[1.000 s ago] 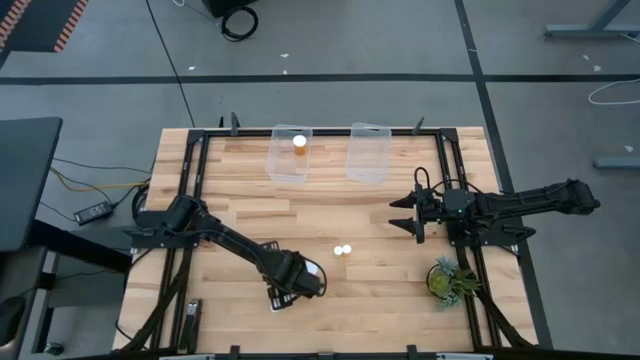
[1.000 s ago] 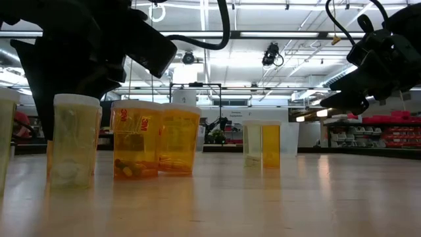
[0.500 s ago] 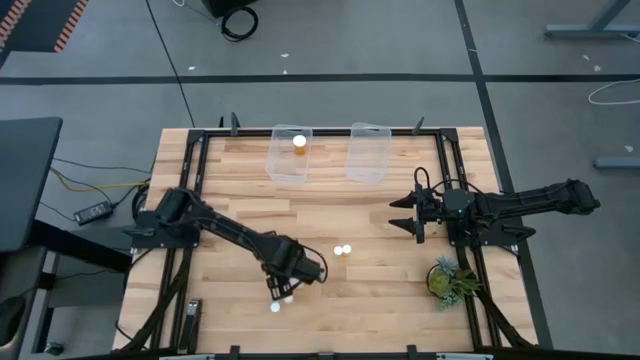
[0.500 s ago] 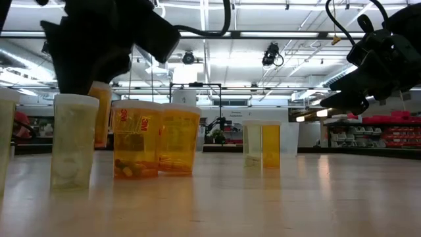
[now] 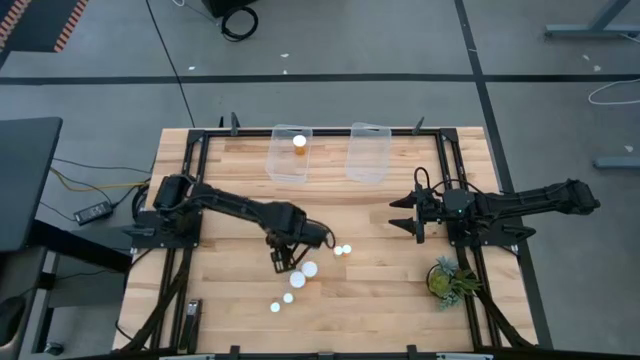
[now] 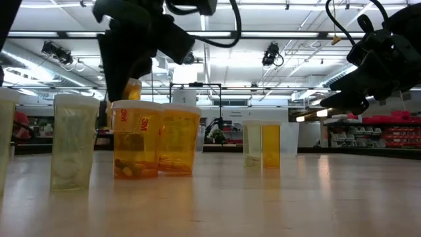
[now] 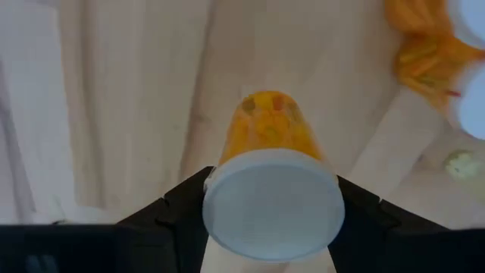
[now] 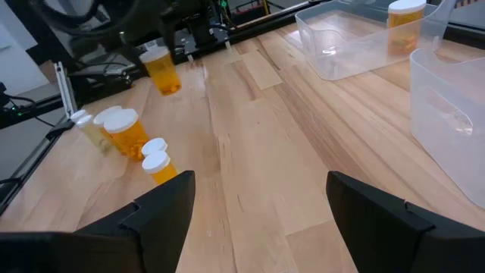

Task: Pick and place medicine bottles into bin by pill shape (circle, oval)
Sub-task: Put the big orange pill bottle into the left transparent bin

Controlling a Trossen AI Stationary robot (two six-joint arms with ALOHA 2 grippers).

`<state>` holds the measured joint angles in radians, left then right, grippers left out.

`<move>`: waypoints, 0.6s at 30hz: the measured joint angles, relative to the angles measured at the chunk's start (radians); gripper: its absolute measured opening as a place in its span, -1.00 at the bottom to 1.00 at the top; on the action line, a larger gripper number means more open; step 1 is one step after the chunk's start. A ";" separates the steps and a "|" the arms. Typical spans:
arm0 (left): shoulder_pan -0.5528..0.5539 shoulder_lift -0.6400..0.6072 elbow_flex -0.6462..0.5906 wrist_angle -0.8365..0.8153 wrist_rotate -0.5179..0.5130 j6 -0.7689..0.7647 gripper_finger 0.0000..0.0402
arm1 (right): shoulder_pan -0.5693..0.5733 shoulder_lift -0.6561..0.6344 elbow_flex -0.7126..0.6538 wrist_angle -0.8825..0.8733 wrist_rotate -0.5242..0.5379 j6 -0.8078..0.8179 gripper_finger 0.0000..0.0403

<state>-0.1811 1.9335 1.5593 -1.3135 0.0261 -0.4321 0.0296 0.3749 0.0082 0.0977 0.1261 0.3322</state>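
Note:
My left gripper carries on carrying the orange bottle (image 8: pixel 164 74) until it is over the open room in the occupied clear bin. The bottle hangs base down, and the bin has open room on its bottom (image 5: pixel 287 168).
My left gripper (image 5: pixel 282 258) hangs over the middle of the table, shut on a small orange medicine bottle (image 7: pixel 267 136) with a white cap. The bottle also shows in the low view (image 6: pixel 131 89) and in the right wrist view (image 8: pixel 162 70). Several more white-capped bottles stand on the table near it: a pair (image 5: pixel 342 249) to its right and a loose row (image 5: pixel 297 282) toward the near edge. One bottle (image 5: pixel 299 141) stands in the left clear bin (image 5: pixel 288 165). My right gripper (image 5: pixel 413 214) is open and empty at the table's right side. My left gripper pinches the bottle between its two fingers (image 7: pixel 186 199) at the white cap (image 7: pixel 273 205), one finger on each side. The fingers come from above, pointing down. The bottle hangs below them, cap up and slightly tilted, clear of the table (image 6: pixel 131 89).
Two clear bins stand side by side at the far edge, the right one (image 5: pixel 367 152) without a bottle. A small green plant (image 5: pixel 446 278) sits at the near right. Bare wood lies between the bottles and the bins.
My left gripper has risen with the bottle and gone toward the table's far edge, lifting the bottle clear of the table. The bottles it was covering near the front edge now show.

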 joint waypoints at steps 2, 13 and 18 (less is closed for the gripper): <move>0.031 0.000 0.000 0.001 0.000 0.031 0.07 | 0.000 0.000 0.000 0.000 0.000 0.000 0.51; 0.193 0.000 0.000 0.035 0.000 0.218 0.08 | 0.000 0.000 0.000 0.000 0.000 0.000 0.51; 0.261 0.001 0.000 0.065 0.001 0.290 0.05 | 0.000 0.000 0.000 0.000 0.000 0.000 0.51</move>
<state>0.0803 1.9343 1.5596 -1.2482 0.0269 -0.1426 0.0295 0.3748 0.0082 0.0978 0.1261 0.3324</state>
